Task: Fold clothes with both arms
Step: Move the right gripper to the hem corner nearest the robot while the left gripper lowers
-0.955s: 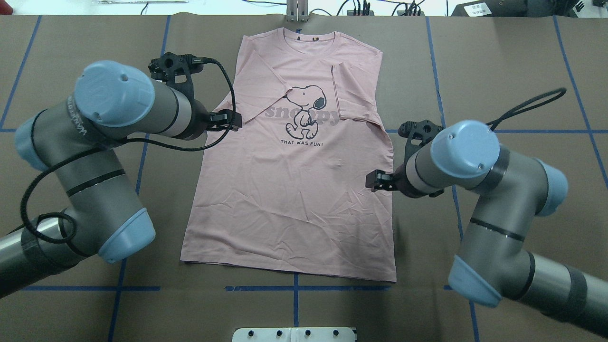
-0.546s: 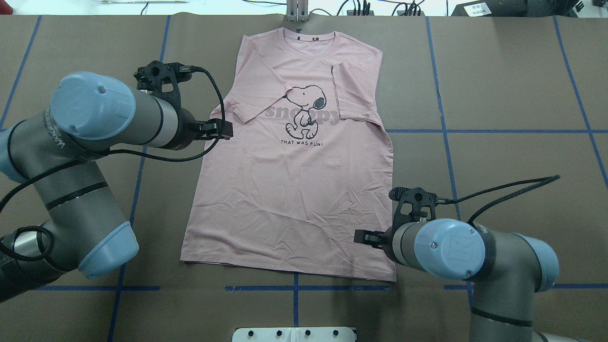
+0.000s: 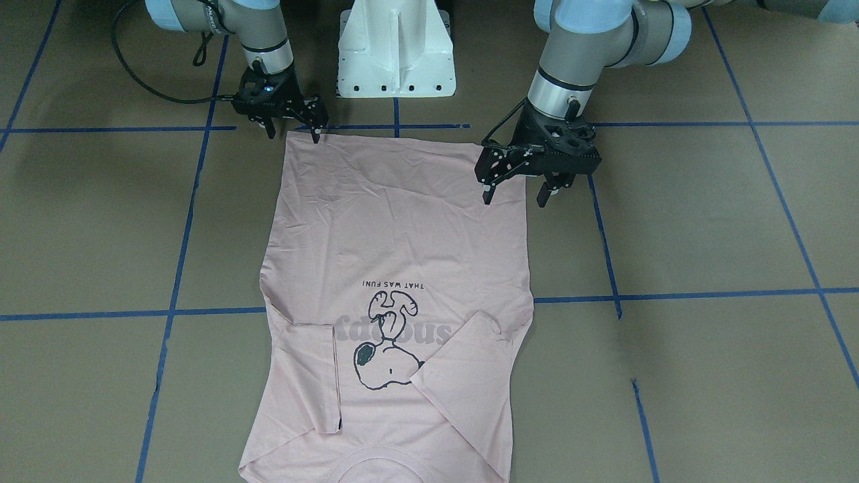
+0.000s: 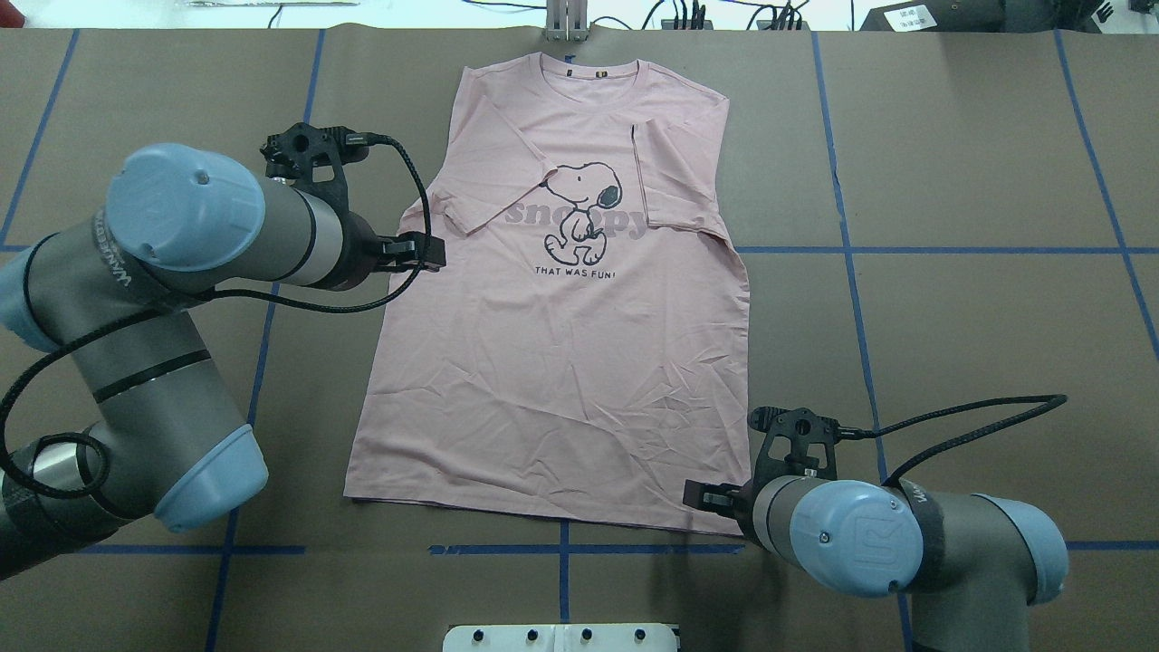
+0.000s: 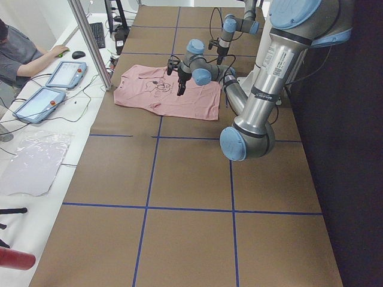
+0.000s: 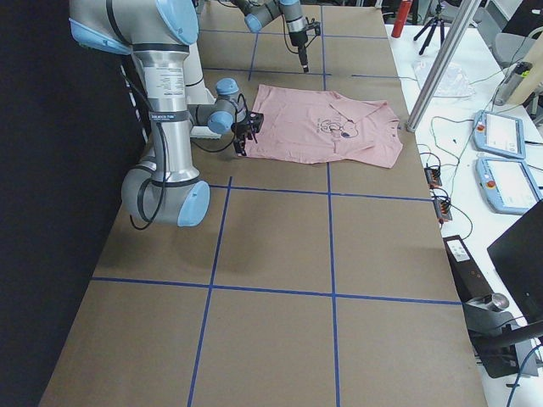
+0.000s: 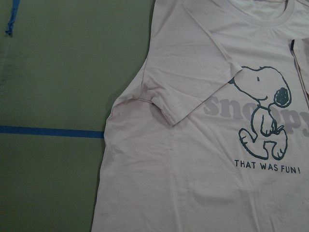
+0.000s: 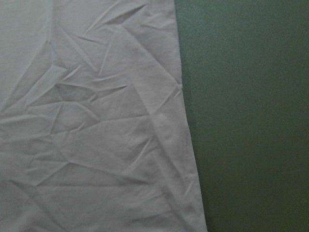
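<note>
I expect the folded sleeves (image 3: 465, 378) to stay tucked while the whole T-shirt (image 3: 394, 233) slides along when I pull its hem, because the sleeves lie flat over the T-shirt's chest.
The pale pink T-shirt (image 4: 561, 362) lies flat, print side up, with both sleeves folded in over the chest and the collar at the far side. My left gripper (image 4: 433, 251) is open and empty. It hovers above the shirt's left edge below the folded sleeve, and its spread fingers show in the front view (image 3: 514, 196). The left wrist view shows the shirt (image 7: 193, 169) from well above. My right gripper (image 4: 702, 496) is open and empty, low at the hem's right corner; in the front view (image 3: 293, 132) its fingers straddle that corner. The right wrist view shows the shirt's wrinkled side edge (image 8: 96, 121) close up.
The brown table cover carries blue tape lines (image 4: 561, 580). The white pedestal base (image 3: 396, 50) stands at the near edge behind the hem. In the left side view an operator (image 5: 24, 54) sits beside tablets (image 5: 63, 73), near a metal post (image 5: 90, 42) at the table's far side.
My right gripper has moved toward the robot along the shirt's right edge, from mid-side to the hem corner. My left gripper shifted only slightly above the shirt's left edge.
</note>
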`<state>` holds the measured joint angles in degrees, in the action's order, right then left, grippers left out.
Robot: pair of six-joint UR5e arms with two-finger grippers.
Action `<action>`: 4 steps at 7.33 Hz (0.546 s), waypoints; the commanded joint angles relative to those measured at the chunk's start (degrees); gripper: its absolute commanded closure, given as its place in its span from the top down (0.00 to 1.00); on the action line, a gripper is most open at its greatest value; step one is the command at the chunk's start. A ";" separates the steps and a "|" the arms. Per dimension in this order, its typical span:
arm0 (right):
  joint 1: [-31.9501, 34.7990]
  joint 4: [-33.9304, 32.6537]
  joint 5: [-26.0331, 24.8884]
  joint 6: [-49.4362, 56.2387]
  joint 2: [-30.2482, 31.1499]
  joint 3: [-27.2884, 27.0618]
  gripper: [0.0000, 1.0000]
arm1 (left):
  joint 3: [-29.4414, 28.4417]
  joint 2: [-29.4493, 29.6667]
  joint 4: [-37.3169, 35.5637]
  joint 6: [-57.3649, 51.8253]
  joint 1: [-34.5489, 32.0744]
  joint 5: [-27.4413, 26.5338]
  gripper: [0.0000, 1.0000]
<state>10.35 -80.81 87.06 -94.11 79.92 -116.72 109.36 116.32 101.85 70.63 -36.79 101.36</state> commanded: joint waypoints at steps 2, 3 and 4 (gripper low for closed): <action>-0.33 -0.14 0.56 0.07 0.32 0.79 1.00 | -0.02 0.22 0.02 -0.06 0.05 0.15 1.00; -0.33 -0.14 1.35 0.07 0.24 0.79 1.00 | -0.02 0.13 0.02 -0.06 0.05 0.16 1.00; -0.33 -0.14 1.44 0.07 0.23 0.88 0.99 | -0.02 0.22 0.02 -0.06 0.05 0.16 1.00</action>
<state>10.06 -80.94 88.16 -94.05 80.20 -115.97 109.34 116.49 101.86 70.58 -36.74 101.50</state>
